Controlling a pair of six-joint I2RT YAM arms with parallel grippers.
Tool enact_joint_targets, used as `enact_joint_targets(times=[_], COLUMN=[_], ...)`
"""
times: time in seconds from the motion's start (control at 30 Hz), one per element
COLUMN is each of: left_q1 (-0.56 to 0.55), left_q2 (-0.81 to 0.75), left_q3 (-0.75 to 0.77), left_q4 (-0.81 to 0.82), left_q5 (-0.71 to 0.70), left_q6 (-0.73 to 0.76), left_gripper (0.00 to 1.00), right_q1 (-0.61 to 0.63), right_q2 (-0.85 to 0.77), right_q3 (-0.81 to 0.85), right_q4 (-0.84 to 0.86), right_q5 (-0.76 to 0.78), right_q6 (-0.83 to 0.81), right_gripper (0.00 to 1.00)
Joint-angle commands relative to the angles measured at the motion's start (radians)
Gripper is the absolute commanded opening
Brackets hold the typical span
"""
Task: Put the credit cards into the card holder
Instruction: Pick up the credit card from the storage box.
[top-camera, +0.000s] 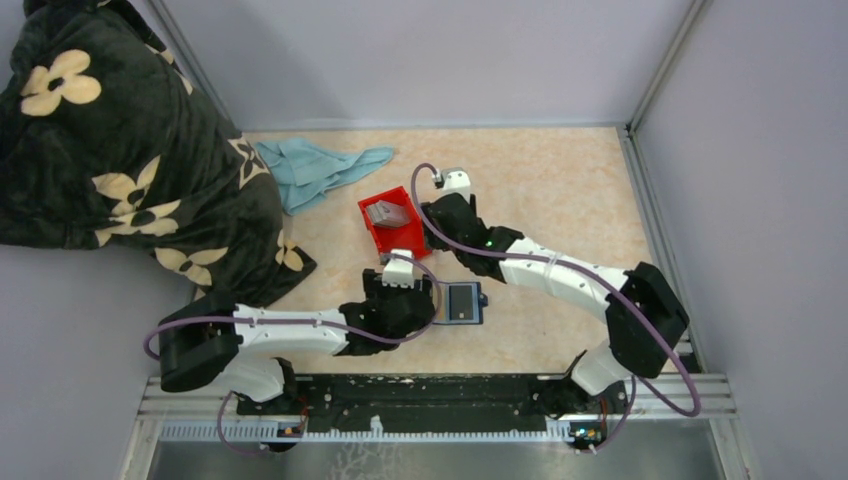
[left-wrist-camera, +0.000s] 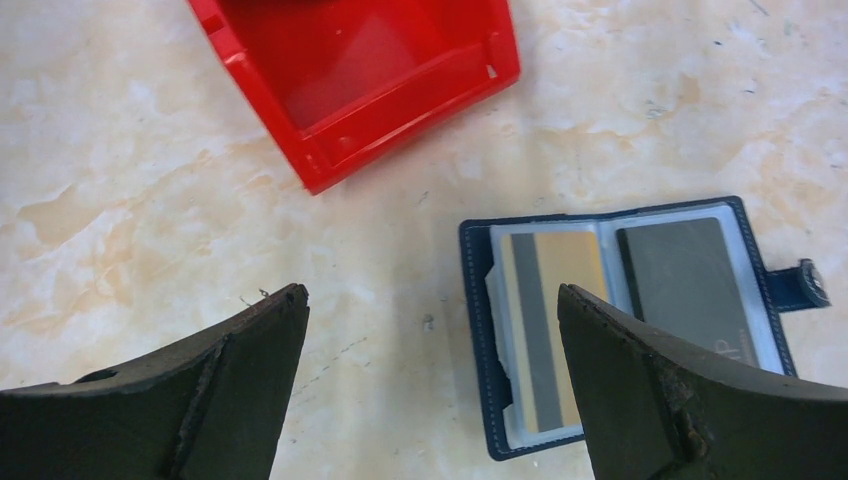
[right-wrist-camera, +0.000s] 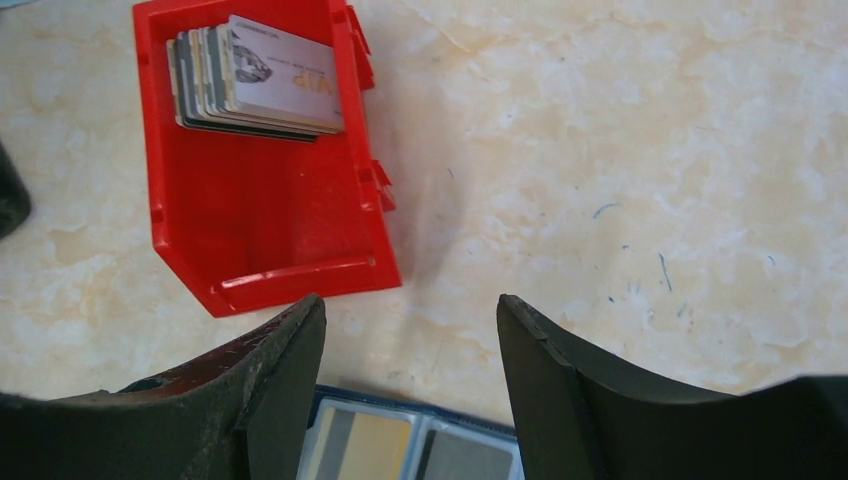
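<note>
I can see the VIP card outermost in the stack (right-wrist-camera: 285, 75) and the red bin open above, so I should move my right gripper toward that card (top-camera: 390, 214) next and close it there.
The navy card holder (top-camera: 463, 302) lies open on the table, snap tab to its right. In the left wrist view (left-wrist-camera: 480, 300) its clear slots hold a tan card with a grey stripe (left-wrist-camera: 555, 300) and a dark grey card (left-wrist-camera: 690, 290). Several more credit cards (right-wrist-camera: 270, 75) stand stacked in the far end of a red bin (top-camera: 372, 232). My left gripper (left-wrist-camera: 430, 292) is open and empty, just left of the holder (top-camera: 405, 290). My right gripper (right-wrist-camera: 410, 300) is open and empty, between the bin and the holder (top-camera: 435, 235). The holder's far edge (right-wrist-camera: 400, 440) shows between its fingers.
The red bin's near rim (left-wrist-camera: 400, 90) (right-wrist-camera: 290, 275) lies close ahead of both grippers. A teal cloth (top-camera: 320, 170) lies at the back left. A dark flowered blanket (top-camera: 110, 150) covers the left side. Grey walls enclose the table.
</note>
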Motion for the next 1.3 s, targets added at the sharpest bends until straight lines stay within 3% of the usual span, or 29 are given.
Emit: enact_joint_targets(times=[0.0, 0.13, 0.33, 0.6, 1.27], left_q1=[0.007, 0.053, 0.235, 0.366, 0.554], left_q2=[-0.036, -0.062, -0.094, -0.119, -0.218], left_q3=[0.000, -0.004, -0.032, -0.049, -0.213], left_q4=[-0.110, -0.143, -0.083, -0.065, 0.007], left_q5=[-0.079, -0.033, 0.197, 0.301, 0.363], left_q6=[-0.138, -0.192, -0.193, -0.200, -0.353], left_gripper=[1.00, 1.00, 0.99, 0.99, 0.87], right_q1=[0.008, 0.009, 0.008, 0.009, -0.049], right_q2=[0.054, 0.116, 0.249, 0.392, 0.619], right_q3=[0.101, 0.161, 0.309, 0.493, 0.673], right_q4=[0.006, 0.003, -0.048, -0.100, -0.051], right_q5=[-0.061, -0.101, -0.155, -0.211, -0.320], right_q6=[-0.024, -0.037, -0.061, -0.055, -0.097], right_gripper=[0.64, 0.64, 0.64, 0.63, 0.56])
